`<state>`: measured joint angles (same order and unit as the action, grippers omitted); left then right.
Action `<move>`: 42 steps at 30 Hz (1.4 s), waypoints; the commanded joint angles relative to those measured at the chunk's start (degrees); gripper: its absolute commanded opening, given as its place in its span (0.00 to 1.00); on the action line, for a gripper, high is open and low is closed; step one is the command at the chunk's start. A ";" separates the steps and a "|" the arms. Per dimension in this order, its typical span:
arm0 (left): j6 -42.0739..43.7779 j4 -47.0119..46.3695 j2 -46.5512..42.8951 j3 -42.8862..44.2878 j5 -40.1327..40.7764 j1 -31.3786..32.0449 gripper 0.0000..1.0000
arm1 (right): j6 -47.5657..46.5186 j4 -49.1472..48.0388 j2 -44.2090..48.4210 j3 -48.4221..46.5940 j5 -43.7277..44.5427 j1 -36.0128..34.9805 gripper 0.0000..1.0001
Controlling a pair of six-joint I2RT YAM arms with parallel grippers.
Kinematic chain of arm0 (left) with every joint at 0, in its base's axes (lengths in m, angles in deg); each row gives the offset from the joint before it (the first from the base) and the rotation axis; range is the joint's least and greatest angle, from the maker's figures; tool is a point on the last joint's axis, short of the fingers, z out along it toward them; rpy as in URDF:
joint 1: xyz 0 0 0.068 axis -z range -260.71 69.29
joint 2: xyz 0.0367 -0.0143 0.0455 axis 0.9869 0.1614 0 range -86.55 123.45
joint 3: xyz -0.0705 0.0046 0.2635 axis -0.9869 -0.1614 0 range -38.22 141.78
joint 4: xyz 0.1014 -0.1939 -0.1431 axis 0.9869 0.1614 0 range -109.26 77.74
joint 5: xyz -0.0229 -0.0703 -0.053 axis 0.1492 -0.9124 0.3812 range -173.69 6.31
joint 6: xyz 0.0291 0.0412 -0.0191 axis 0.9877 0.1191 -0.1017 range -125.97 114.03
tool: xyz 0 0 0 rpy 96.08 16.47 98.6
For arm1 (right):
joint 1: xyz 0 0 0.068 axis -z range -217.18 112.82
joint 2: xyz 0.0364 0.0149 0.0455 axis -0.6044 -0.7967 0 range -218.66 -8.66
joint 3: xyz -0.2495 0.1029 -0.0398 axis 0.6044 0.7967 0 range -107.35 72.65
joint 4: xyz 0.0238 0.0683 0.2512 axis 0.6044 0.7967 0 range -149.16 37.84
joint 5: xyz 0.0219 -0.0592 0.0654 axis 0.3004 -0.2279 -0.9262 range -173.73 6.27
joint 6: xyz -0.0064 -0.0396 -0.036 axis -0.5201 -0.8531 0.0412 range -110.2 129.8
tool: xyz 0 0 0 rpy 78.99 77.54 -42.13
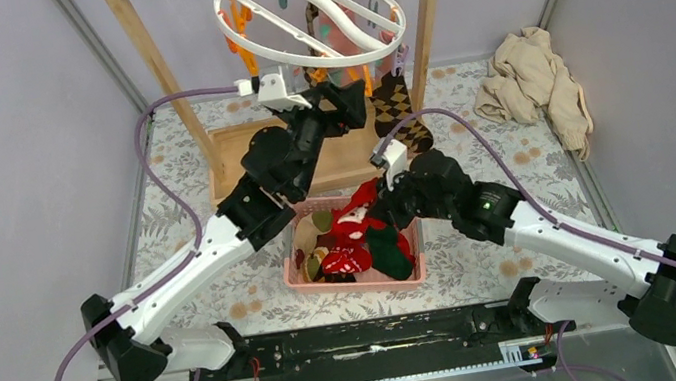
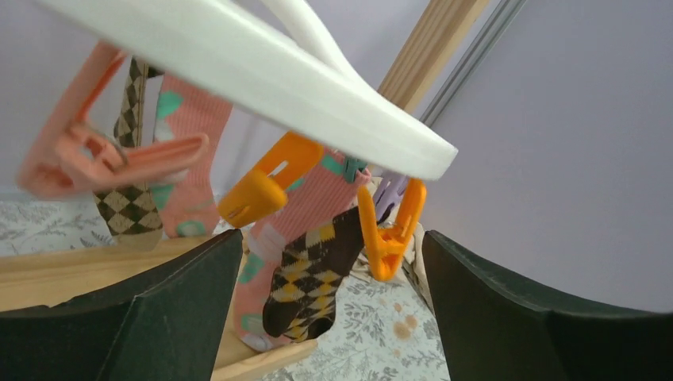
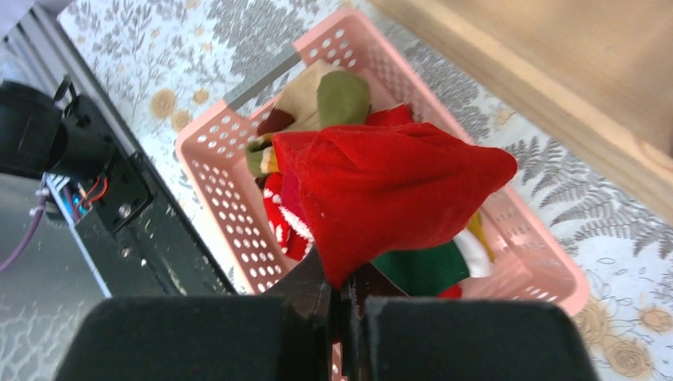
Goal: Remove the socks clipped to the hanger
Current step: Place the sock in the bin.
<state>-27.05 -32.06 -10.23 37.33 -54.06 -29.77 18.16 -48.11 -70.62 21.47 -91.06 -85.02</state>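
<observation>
The brown-yellow argyle sock is hanging by the post nearest my right gripper [image 1: 394, 99], so next my right gripper takes that sock [image 1: 415, 136] once it drops the red sock.
The white ring hanger [image 1: 310, 15] hangs tilted from the wooden rack, with several socks clipped under it. My left gripper [image 1: 346, 98] is raised just below the ring and stands open with nothing between its fingers. In the left wrist view the left gripper [image 2: 332, 238] faces a brown-yellow argyle sock [image 2: 313, 274], a pink sock [image 2: 317, 198] and two empty orange clips [image 2: 266, 178]. A beige argyle sock [image 2: 127, 198] hangs further left. My right gripper [image 3: 343, 282] is shut on a red sock [image 3: 381, 190], which hangs over the pink basket [image 3: 214, 182].
The pink basket [image 1: 347, 280] between the arms holds several red, green and beige socks. The wooden rack's posts [image 1: 154, 66] and base board [image 1: 238, 160] stand behind it. A beige cloth heap [image 1: 535, 80] lies at the back right. Grey walls close both sides.
</observation>
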 commanded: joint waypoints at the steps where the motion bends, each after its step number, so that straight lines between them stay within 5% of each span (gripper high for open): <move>1: -2.56 1.33 -4.17 -3.61 -0.90 -0.16 0.94 | -0.77 1.39 -1.72 -1.94 -1.97 -2.93 0.00; 14: -8.18 11.89 -18.59 -15.77 -8.79 -0.16 0.99 | 4.73 -5.96 -10.69 5.25 4.54 -5.34 0.00; 20: -11.44 18.51 -28.01 -23.59 -9.95 -0.14 0.99 | 6.81 -4.67 -14.50 5.03 10.42 -5.34 0.36; 25: -13.37 23.36 -34.74 -28.30 -7.79 -0.10 0.99 | 6.19 -1.04 -13.14 2.22 11.40 -5.34 0.54; 33: -14.81 26.09 -38.70 -31.85 -6.70 -0.21 0.99 | 5.71 4.62 -11.41 -4.85 8.31 -5.27 0.64; 42: -16.05 27.25 -37.82 -33.30 -7.39 -0.14 0.99 | 7.62 -2.53 -16.89 -5.40 2.74 -5.34 0.66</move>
<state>-41.94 -5.13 -48.09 4.72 -61.64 -29.77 24.43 -45.71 -84.69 17.56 -84.35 -89.96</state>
